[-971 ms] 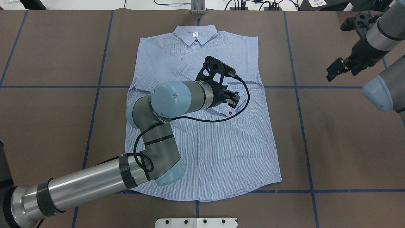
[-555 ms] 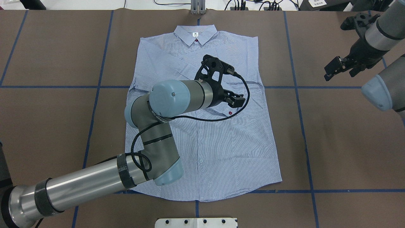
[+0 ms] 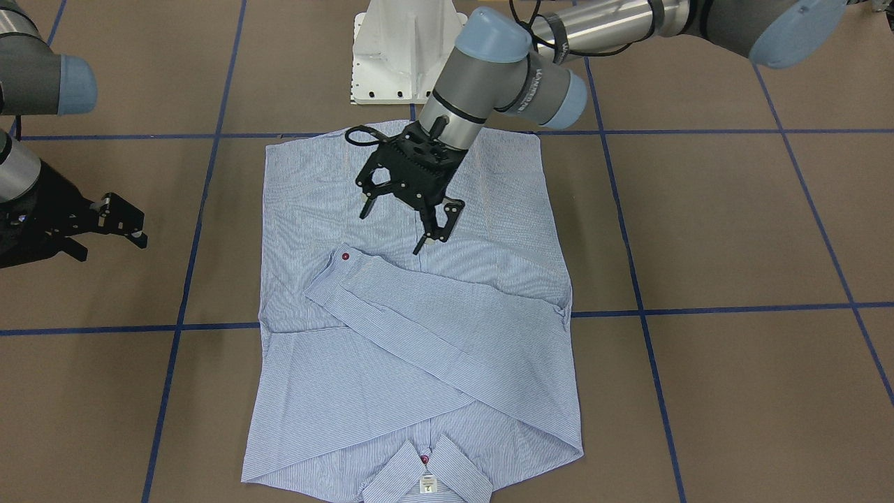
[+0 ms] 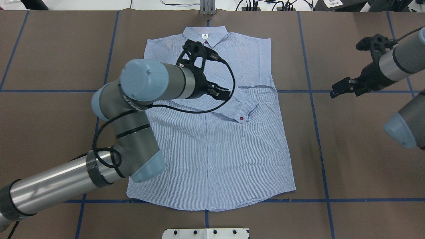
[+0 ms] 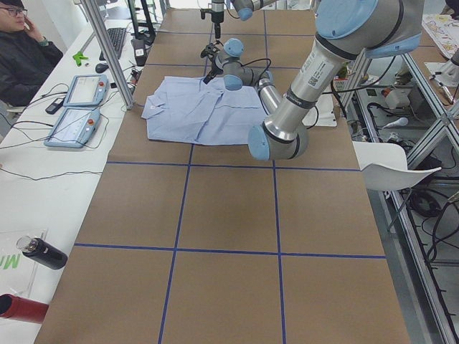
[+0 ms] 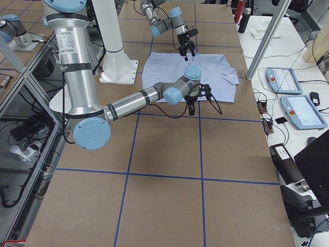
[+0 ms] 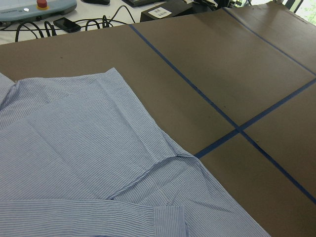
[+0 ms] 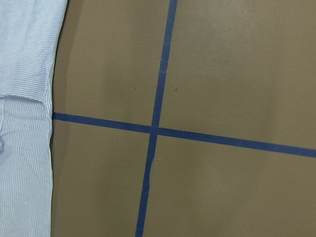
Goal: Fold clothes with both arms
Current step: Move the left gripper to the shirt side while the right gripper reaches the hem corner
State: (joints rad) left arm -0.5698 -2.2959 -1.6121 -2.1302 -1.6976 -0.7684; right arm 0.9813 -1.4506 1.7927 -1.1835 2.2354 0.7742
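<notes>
Both sleeves are folded across the shirt's chest [image 3: 444, 335] and the shirt's hem is flat, so my right gripper should keep going to its nearest hem corner [image 3: 272, 152] and close on the shirt's edge.
The light-blue striped shirt [image 4: 215, 149] lies flat on the brown table, front up, collar [image 4: 206, 36] at the far side. Both sleeves are folded across the chest, and the upper one's cuff with a red button [image 4: 241, 118] lies right of centre. The shirt also shows in the front view [image 3: 419, 349]. My left gripper [image 4: 221, 93] hangs open and empty above the chest, clear of the cloth; it shows in the front view too [image 3: 394, 227]. My right gripper [image 4: 338, 89] is open and empty over bare table right of the shirt [image 3: 115, 241].
The table [image 4: 365, 149] is marked with blue tape lines. The white pedestal base [image 3: 398, 49] stands at the near edge by the shirt hem. Teach pendants [image 5: 79, 89], a bottle [image 5: 43, 252] and a seated operator [image 5: 21, 50] are on the far side.
My left gripper has pulled back left and toward the collar, away from the folded sleeve's cuff. My right gripper has moved nearer the robot and slightly toward the shirt.
</notes>
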